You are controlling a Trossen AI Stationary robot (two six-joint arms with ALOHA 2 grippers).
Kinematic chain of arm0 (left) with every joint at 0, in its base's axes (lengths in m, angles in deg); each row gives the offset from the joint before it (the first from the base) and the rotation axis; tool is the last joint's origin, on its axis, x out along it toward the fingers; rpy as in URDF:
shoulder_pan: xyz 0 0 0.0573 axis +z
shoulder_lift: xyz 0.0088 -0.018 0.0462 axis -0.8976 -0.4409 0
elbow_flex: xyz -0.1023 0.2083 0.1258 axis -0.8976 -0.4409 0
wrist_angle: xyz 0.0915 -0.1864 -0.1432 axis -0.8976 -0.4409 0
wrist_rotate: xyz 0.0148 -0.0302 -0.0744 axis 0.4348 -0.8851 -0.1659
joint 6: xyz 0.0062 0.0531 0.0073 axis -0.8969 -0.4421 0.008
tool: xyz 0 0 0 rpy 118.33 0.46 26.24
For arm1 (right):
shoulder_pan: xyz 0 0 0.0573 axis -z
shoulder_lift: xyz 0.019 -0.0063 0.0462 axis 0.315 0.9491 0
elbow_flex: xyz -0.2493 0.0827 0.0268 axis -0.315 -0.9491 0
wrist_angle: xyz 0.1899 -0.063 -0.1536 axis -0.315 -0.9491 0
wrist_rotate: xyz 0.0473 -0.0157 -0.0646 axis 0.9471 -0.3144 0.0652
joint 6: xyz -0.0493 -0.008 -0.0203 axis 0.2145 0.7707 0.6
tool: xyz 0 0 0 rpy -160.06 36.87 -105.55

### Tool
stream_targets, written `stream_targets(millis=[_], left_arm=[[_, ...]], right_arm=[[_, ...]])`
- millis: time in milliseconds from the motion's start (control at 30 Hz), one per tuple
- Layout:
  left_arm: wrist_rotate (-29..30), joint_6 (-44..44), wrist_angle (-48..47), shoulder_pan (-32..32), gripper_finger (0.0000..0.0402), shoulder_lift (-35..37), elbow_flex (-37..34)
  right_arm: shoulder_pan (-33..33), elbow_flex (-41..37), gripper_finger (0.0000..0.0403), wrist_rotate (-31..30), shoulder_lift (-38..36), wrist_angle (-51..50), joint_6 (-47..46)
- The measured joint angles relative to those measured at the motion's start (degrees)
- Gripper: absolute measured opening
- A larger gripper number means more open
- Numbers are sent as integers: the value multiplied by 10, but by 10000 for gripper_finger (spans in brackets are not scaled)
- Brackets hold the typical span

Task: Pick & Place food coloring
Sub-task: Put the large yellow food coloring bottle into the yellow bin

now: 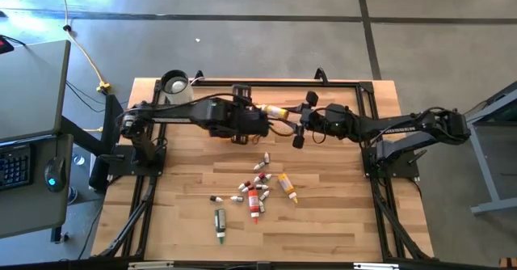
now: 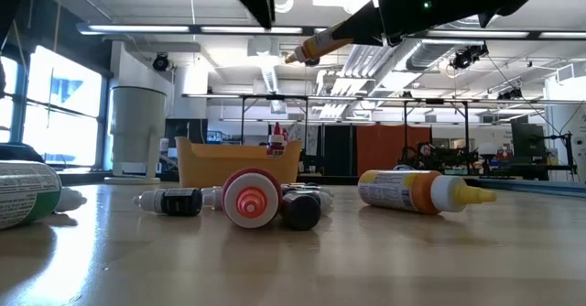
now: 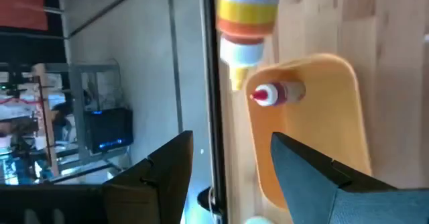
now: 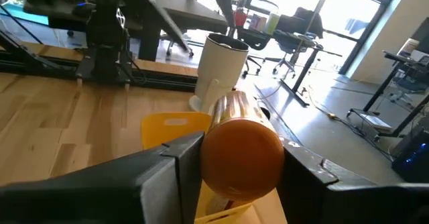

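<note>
I should back off my left gripper, since it points down across the nearly level bottle [image 1: 275, 111], then level it and take the cap end [image 3: 242, 51] from my right gripper.
My right gripper [image 1: 293, 115] is shut on a yellow-and-orange food coloring bottle [image 1: 275, 110], held in the air at the table's far middle, with its nozzle [image 3: 236, 76] just off the rim of the yellow-orange tray [image 3: 322, 117]. A small red bottle with a white cap [image 3: 275, 94] stands upright in the tray. My left gripper [image 3: 231, 143] hangs open above the tray with nothing between its fingers. Several more food coloring bottles [image 1: 258, 189] lie on their sides at the table's middle. My right gripper pinches the bottle's rear end [image 4: 241, 158] between its two fingers [image 4: 167, 170], one on each side. The fingers come nearly level from the table's right, and the bottle runs on along them. The bottle is clear of the table, with its nozzle [image 2: 291, 59] tilted slightly down toward the left.
A white jug [image 1: 175, 84] stands at the far left corner, beside the tray. A green tube [image 1: 220, 224] and a yellow bottle [image 1: 287, 187] lie at the edges of the loose pile. A black frame runs round the table's rim [image 1: 367, 100].
</note>
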Motion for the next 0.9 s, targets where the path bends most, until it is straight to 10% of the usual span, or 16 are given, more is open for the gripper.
stream_targets(millis=[200,367,900], left_arm=[[-92,157,-31,-13,197,104,16],[-109,183,128,-16,197,220,-114],[-223,98,1091,-10,197,384,-787]], right_arm=[[0,0,142,2,-4,8,-2],[0,0,147,24,-6,46,-3],[0,1,142,123,47,199,-41]])
